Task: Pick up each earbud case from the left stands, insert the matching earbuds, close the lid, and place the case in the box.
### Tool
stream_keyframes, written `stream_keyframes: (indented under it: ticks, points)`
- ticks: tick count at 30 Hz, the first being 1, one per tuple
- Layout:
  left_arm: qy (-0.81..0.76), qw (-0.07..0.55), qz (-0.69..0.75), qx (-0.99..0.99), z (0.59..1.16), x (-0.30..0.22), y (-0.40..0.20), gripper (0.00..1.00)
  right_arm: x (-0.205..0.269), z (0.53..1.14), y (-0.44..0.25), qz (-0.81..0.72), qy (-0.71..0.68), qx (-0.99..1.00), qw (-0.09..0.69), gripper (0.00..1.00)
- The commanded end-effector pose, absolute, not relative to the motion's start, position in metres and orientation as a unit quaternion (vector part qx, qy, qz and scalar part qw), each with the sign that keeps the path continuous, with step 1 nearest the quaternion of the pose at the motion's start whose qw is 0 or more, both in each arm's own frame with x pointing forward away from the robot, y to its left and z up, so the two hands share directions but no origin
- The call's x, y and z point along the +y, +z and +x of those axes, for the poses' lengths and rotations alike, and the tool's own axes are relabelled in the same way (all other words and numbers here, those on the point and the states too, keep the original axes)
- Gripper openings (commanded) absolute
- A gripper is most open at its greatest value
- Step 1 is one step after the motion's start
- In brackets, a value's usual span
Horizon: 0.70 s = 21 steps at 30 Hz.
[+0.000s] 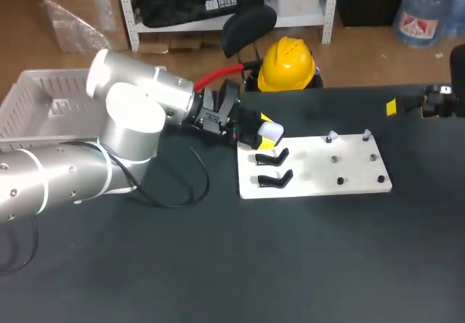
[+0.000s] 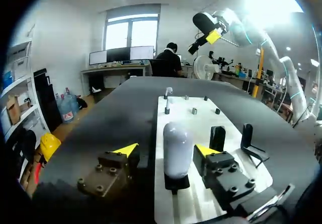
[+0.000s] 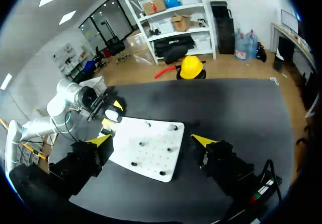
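Note:
The closed white earbud case (image 2: 177, 150) will show empty hollows under its lid when the robot opens it, because the earbuds (image 1: 332, 136) sit out on their pegs.
A white earbud case (image 2: 177, 146) stands upright on a black stand at the near end of the white board (image 2: 201, 126). My left gripper (image 2: 166, 151) straddles it, open: one yellow tip is close against the case, while the other shows a gap. In the head view the case (image 1: 270, 130) sits at the left gripper (image 1: 263, 137), at the board's (image 1: 320, 169) left end. Two empty black stands (image 1: 274, 156) (image 1: 276, 181) are beside it. Small earbuds (image 1: 331, 136) (image 1: 367, 132) sit on pegs at the board's far edge. My right gripper (image 3: 151, 141) hangs open, high over the table, with nothing between its fingers.
A white slatted basket (image 1: 36, 98) stands at the far left behind my left arm. That arm's black cable (image 1: 185, 189) loops on the dark table beside the board. A small yellow fingertip shows on my right gripper (image 1: 438, 99).

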<state>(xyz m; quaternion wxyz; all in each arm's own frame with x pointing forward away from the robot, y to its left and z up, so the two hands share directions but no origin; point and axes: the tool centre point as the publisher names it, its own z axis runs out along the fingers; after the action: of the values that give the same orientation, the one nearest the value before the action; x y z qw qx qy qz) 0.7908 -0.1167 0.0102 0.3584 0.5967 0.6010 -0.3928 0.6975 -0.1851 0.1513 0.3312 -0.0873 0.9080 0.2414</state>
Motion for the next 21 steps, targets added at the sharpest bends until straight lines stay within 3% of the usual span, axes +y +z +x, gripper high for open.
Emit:
stream_keyframes:
  ticks: [1,8,17,21]
  points:
    - [-0.392,0.361,0.596,0.600,0.7906,-0.1172,0.0098,0.66,-0.1852,0.6983,0.1506,-0.088,0.242,0.908,0.331,1.00]
    - [-0.393,0.361,0.595,0.601,0.7915,-0.1173,0.0094,0.57,-0.1852,0.6983,0.1506,-0.088,0.242,0.908,0.331,1.00]
    - [-0.398,0.359,0.593,0.601,0.7899,-0.1169,0.0057,0.30,-0.1852,0.6983,0.1506,-0.088,0.242,0.908,0.331,1.00]
    - [-0.402,0.361,0.592,0.598,0.7881,-0.1155,0.0071,0.09,-0.1852,0.6983,0.1506,-0.088,0.242,0.908,0.331,1.00]
